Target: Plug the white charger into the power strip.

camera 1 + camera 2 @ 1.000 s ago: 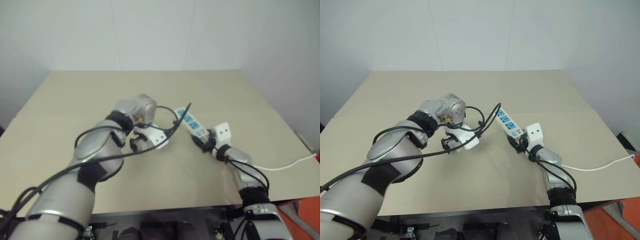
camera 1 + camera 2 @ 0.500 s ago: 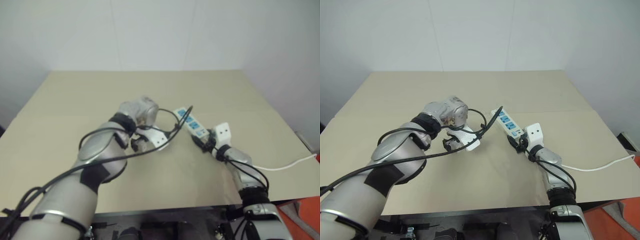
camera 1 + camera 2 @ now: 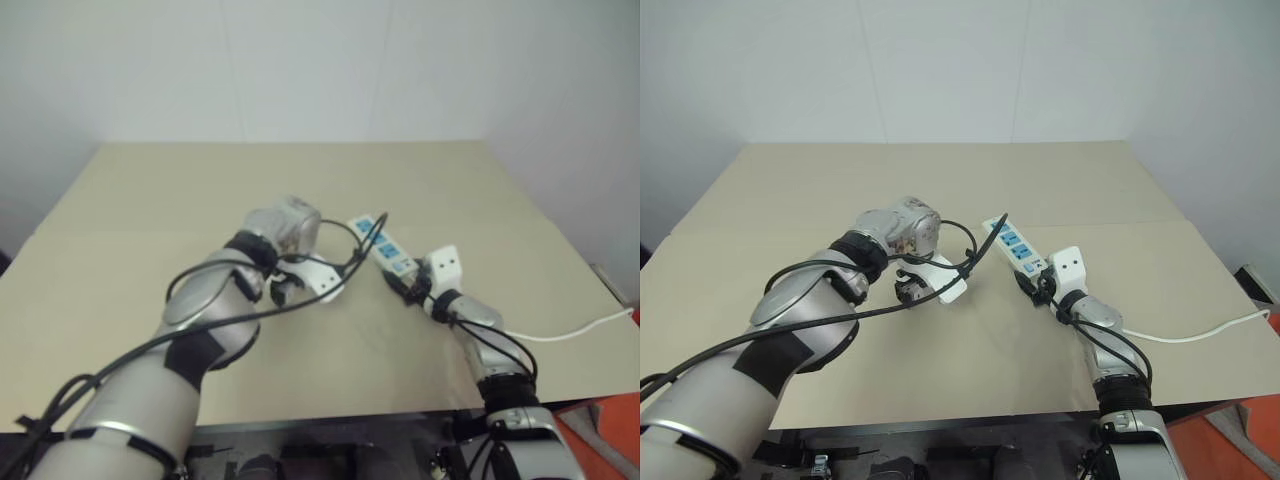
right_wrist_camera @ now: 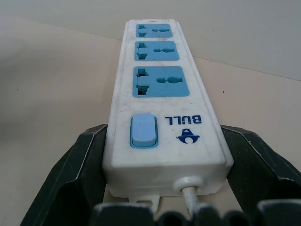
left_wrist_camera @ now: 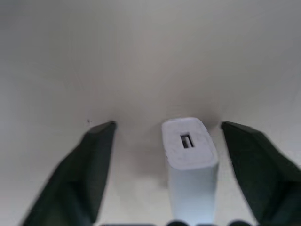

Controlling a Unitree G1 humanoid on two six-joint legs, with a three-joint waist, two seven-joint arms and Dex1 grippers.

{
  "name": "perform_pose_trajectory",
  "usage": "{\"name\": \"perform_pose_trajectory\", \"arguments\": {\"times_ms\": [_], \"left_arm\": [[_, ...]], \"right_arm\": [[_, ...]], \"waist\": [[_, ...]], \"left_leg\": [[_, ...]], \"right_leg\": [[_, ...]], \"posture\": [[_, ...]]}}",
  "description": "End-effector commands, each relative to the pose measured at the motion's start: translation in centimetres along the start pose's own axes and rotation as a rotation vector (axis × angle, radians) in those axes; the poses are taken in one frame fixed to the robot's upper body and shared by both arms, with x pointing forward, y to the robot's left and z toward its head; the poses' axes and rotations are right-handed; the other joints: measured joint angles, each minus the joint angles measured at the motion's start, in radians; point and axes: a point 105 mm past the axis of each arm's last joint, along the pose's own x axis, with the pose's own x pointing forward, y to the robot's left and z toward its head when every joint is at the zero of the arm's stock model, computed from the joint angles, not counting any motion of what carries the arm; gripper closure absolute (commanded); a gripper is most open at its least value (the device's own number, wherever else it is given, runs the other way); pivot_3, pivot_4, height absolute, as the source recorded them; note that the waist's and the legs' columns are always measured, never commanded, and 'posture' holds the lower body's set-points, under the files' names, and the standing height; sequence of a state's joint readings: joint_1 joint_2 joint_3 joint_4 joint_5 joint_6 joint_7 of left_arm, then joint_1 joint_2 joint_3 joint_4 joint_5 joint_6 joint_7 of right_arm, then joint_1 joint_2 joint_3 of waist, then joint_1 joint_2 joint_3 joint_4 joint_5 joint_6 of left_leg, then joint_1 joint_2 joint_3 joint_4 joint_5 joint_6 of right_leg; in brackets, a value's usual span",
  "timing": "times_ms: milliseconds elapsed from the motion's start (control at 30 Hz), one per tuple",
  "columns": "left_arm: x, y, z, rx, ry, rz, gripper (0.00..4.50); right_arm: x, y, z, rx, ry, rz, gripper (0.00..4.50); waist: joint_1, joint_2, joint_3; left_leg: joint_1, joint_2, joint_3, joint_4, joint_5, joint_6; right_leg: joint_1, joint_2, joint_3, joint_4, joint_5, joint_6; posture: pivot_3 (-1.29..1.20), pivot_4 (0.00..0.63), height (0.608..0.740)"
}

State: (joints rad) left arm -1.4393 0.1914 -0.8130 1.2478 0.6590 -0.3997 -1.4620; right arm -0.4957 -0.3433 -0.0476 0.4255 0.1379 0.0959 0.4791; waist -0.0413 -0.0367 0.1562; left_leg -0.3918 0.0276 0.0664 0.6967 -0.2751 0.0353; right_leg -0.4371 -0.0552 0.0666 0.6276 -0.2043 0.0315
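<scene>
The power strip (image 3: 1012,244) points at a slant away from my left gripper. Next, my left gripper lifts the white charger (image 5: 192,162) and brings it over the sockets while my right gripper turns the power strip crosswise.
In the left wrist view the white charger (image 5: 188,155) stands upright on the table, its port face turned toward the camera. My left gripper (image 5: 168,125) points straight down over it, open. Its black fingers (image 5: 94,160) flank the charger with a gap on each side. In the head views this gripper (image 3: 912,290) hangs low over the table, left of the power strip (image 3: 1012,245). The strip (image 4: 160,94) is a white bar with three blue sockets and a blue switch. My right gripper (image 3: 1037,285) is shut on its near, cord end, one finger against each side.
The strip's thin white cord (image 3: 1200,333) runs off over the beige table's right edge (image 3: 1215,385). A black cable (image 3: 978,245) from my left arm loops toward the strip's far end. A white wall stands behind the table.
My left forearm and elbow have swung a little to the right, and its gripper has moved a little to the right too. The right arm and the power strip have not moved.
</scene>
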Motion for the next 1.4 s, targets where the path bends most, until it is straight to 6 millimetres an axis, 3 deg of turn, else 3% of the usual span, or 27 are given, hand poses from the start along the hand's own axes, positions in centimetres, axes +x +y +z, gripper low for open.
{"name": "perform_pose_trajectory", "arguments": {"times_ms": [33, 200, 400, 567, 633, 767, 867, 933, 1100, 1233, 1400], "left_arm": [[0.2, -0.1, 0.1, -0.001, 0.002, -0.008, 1.88], [0.1, 0.1, 0.2, 0.001, -0.008, 0.007, 3.46], [-1.8, 1.2, 0.6, -0.008, -0.089, 0.115, 3.47], [-7.2, 2.3, 1.3, -0.058, -0.341, 0.304, 3.47], [-10.6, 2.3, 1.4, -0.091, -0.54, 0.427, 3.47], [-15.6, 0.9, 1.1, -0.15, -0.934, 0.607, 3.47], [-17.9, -1.7, -0.3, -0.238, -1.263, 0.661, 3.47], [-18.0, -2.9, -1.1, -0.286, -1.343, 0.653, 3.47], [-15.8, -6.3, -2.5, -0.441, -1.527, 0.574, 3.47], [-12.4, -7.9, -2.4, -0.546, -1.523, 0.517, 3.47], [-7.9, -8.4, -1.9, -0.644, -1.458, 0.463, 3.47]], "right_arm": [[-0.5, -0.1, -2.0, -0.004, 0.076, -0.004, 1.12], [-0.4, -0.1, -2.0, -0.006, 0.076, -0.005, 1.12], [-0.5, -0.2, -1.7, -0.019, 0.064, 0.003, 1.12], [-0.6, -0.3, -0.7, -0.046, 0.027, 0.05, 1.12], [-0.6, 0.1, 0.3, -0.073, -0.01, 0.124, 1.12], [-0.4, 1.3, 1.9, -0.13, -0.058, 0.292, 1.12], [0.0, 3.2, 3.2, -0.169, -0.087, 0.476, 1.12], [0.1, 4.2, 3.5, -0.18, -0.097, 0.573, 1.12], [0.0, 7.2, 4.5, -0.227, -0.137, 0.853, 1.12], [0.0, 9.3, 4.7, -0.223, -0.144, 0.994, 1.12], [0.0, 10.9, 3.2, -0.22, -0.106, 1.076, 1.12]], "waist": [[0.0, 0.0, 0.0], [0.0, 0.0, 0.0], [0.0, 0.0, 0.0], [0.0, 0.0, 0.0], [-0.001, 0.0, 0.0], [-0.011, 0.0, 0.0], [-0.03, 0.0, 0.0], [-0.035, 0.001, 0.0], [-0.04, 0.001, 0.001], [-0.029, 0.001, 0.001], [-0.017, 0.001, 0.001]], "left_leg": [[0.0, 0.0, 0.0, 0.0, 0.0, 0.0], [0.0, 0.0, 0.0, 0.0, 0.0, 0.0], [0.0, 0.0, 0.0, 0.0, 0.0, 0.0], [-0.001, 0.0, 0.0, 0.0, 0.0, 0.0], [-0.001, 0.0, 0.0, 0.0, 0.0, 0.0], [-0.003, 0.001, -0.001, 0.0, 0.0, 0.0], [-0.002, 0.002, -0.002, 0.0, 0.0, 0.0], [0.0, 0.002, -0.001, 0.0, 0.0, 0.0], [0.002, 0.003, -0.002, 0.0, 0.0, -0.001], [0.0, 0.003, -0.002, 0.001, 0.001, -0.001], [0.0, 0.002, -0.002, 0.002, 0.001, -0.002]], "right_leg": [[0.0, 0.0, 0.0, 0.0, 0.0, 0.0], [0.0, 0.0, 0.0, 0.0, 0.0, 0.0], [0.0, 0.0, 0.0, 0.0, 0.0, 0.0], [-0.001, 0.0, 0.0, 0.0, 0.0, 0.0], [-0.001, 0.0, 0.0, 0.0, 0.0, 0.0], [-0.003, 0.0, 0.0, 0.001, 0.0, 0.0], [-0.003, 0.0, 0.0, 0.002, 0.0, 0.0], [-0.003, 0.001, 0.001, 0.003, 0.0, 0.0], [-0.002, 0.001, 0.001, 0.005, 0.001, 0.0], [-0.003, 0.0, -0.002, 0.009, 0.001, -0.001], [-0.002, -0.001, -0.002, 0.011, 0.001, -0.001]], "posture": [[0.0, 0.15, 0.74], [0.0, 0.15, 0.74], [0.0, 0.15, 0.74], [0.0, 0.15, 0.74], [0.0, 0.15, 0.74], [0.0, 0.15, 0.74], [0.0, 0.15, 0.74], [0.0, 0.15, 0.74], [0.0, 0.15, 0.74], [0.0, 0.15, 0.74], [0.0, 0.15, 0.74]]}}
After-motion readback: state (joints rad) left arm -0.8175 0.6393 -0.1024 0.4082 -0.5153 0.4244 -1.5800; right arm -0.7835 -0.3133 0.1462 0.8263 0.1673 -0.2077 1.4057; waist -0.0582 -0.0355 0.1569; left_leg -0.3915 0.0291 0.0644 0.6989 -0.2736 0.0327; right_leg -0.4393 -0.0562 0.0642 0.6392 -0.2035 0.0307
